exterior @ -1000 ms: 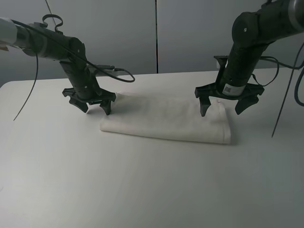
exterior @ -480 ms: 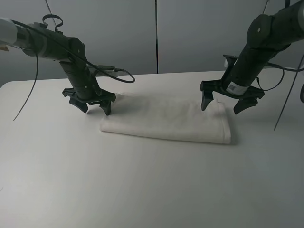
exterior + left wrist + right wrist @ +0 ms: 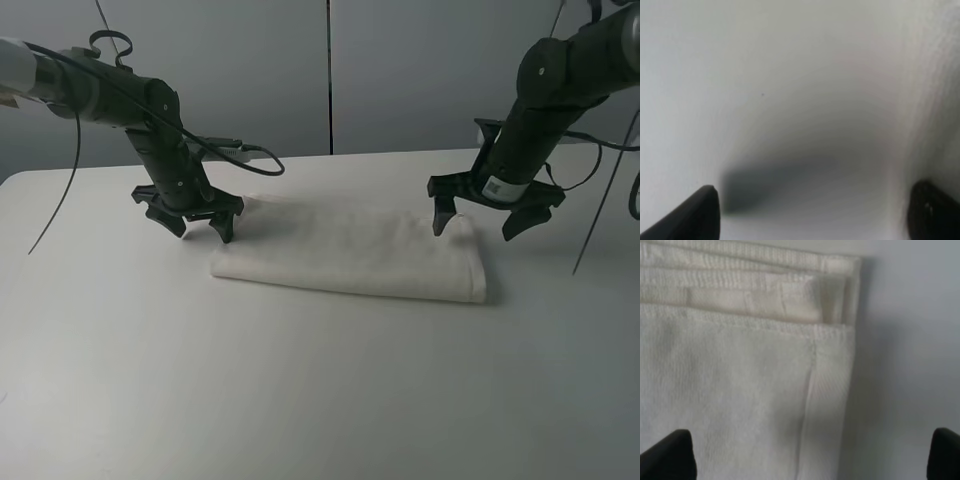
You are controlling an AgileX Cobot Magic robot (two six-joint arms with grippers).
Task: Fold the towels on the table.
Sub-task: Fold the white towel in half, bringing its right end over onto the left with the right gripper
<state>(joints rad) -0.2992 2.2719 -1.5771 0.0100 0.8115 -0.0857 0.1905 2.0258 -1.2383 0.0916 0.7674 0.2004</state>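
My gripper will bring the white towel's end (image 3: 458, 268) up with its layers together when it folds the end over, because folded layers (image 3: 807, 297) lie stacked close together at the white towel's corner.
The white towel (image 3: 350, 255) lies folded in a long strip on the white table (image 3: 300, 400). My left gripper (image 3: 202, 232) is open and empty, low over the table just beyond the towel's left end. The left wrist view shows bare table (image 3: 765, 75), with the towel edge (image 3: 942, 100) beside one fingertip. My right gripper (image 3: 476, 230) is open and empty, hovering above the towel's right end. The right wrist view shows the towel's corner (image 3: 740, 380) with stacked folded layers and a border band (image 3: 830, 390). The open gripper (image 3: 805, 460) is above it.
A grey panelled wall (image 3: 330, 70) stands behind the table. Black cables (image 3: 245, 150) hang from the left arm over the table's back, and another cable (image 3: 600, 220) hangs at the right. Bare table lies in front of the towel.
My right gripper has come down slightly over the towel's right end and moved a little right and back, still open. The left gripper and the towel have not moved.
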